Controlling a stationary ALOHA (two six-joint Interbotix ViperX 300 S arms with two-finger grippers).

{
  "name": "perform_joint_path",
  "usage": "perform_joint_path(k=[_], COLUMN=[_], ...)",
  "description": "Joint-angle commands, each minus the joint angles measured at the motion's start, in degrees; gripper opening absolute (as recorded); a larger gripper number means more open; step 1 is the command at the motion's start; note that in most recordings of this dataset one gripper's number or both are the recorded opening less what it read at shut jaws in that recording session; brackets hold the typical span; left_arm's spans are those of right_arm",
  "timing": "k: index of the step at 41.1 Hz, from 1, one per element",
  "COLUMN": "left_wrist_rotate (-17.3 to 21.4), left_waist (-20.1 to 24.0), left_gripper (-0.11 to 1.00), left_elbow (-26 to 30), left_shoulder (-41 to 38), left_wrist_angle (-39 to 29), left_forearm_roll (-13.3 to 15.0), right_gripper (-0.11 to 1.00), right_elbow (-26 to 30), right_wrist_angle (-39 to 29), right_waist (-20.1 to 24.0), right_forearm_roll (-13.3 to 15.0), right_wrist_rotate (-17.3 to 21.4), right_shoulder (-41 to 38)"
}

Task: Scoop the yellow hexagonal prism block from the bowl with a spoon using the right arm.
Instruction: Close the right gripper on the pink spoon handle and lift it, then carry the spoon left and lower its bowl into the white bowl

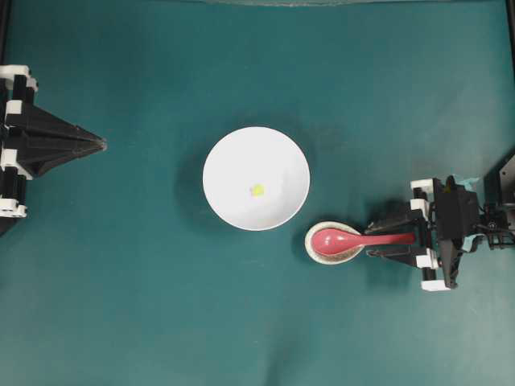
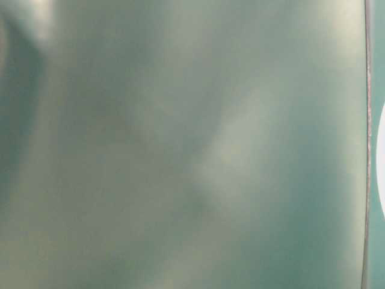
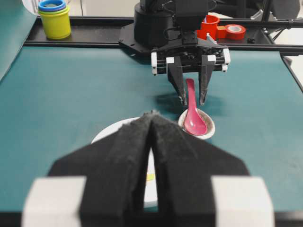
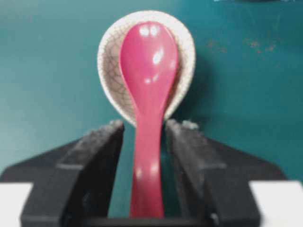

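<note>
My gripper will make the yellow block slide to the side of the bowl when it pushes the spoon, because the white bowl's open bottom is all around the block.
A tiny yellow hexagonal prism block lies near the middle of the white bowl. The pink-red spoon rests with its scoop in a small speckled dish to the bowl's lower right, handle pointing right. My right gripper is low at the handle, open, one finger on each side. The right wrist view shows the spoon with a strip of mat visible between the handle and each finger of the right gripper. My left gripper is shut at the far left, holding nothing. In the left wrist view its tips hide most of the bowl.
The teal mat covers the table. Stacked yellow and blue cups, a red cup and a red tape roll stand on the frame behind the right arm. The table-level view is a blur.
</note>
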State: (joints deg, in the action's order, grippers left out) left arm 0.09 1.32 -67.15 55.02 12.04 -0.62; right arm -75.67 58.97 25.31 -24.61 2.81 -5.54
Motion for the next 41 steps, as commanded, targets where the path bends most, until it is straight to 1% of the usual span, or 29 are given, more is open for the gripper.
perform_joint_path(k=[1, 7, 16, 20, 26, 29, 33, 37, 41], left_wrist_rotate=[-0.09, -0.18, -0.44, -0.53, -0.70, -0.35, -0.09, 0.00, 0.18], left_waist=[0.09, 0.09, 0.09, 0.09, 0.09, 0.09, 0.09, 0.09, 0.09], left_gripper=[-0.01, -0.01, -0.01, -0.01, -0.01, -0.01, -0.01, -0.01, -0.01], left_elbow=[1.23, 1.32, 1.23, 1.32, 1.41, 1.49, 1.49, 1.49, 1.49], left_shoulder=[-0.44, -0.44, -0.53, -0.44, -0.35, -0.09, 0.44, 0.70, 0.62], left_wrist_angle=[0.26, 0.26, 0.26, 0.35, 0.62, 0.62, 0.53, 0.26, 0.18], left_forearm_roll=[-0.26, -0.18, -0.26, -0.18, -0.18, -0.26, -0.18, -0.26, -0.26], right_gripper=[0.48, 0.43, 0.24, 0.24, 0.24, 0.24, 0.24, 0.24, 0.24], right_elbow=[0.35, 0.35, 0.62, 0.62, 0.70, 0.88, 1.76, 3.16, 5.27], right_wrist_angle=[0.70, 0.70, 0.70, 0.79, 0.00, -1.67, -6.24, -11.87, -18.98], right_waist=[0.09, 0.18, 0.00, -0.53, -1.76, -2.46, -3.60, -5.27, -7.21], right_forearm_roll=[-0.09, -0.09, 0.00, -0.09, -0.09, -0.09, -0.09, -0.09, -0.09], right_wrist_rotate=[-0.09, -0.18, -0.26, -0.53, -1.85, -2.81, -5.01, -7.82, -10.90], right_shoulder=[0.35, 0.35, 0.35, 1.23, 5.54, 8.53, 13.27, 18.11, 22.50])
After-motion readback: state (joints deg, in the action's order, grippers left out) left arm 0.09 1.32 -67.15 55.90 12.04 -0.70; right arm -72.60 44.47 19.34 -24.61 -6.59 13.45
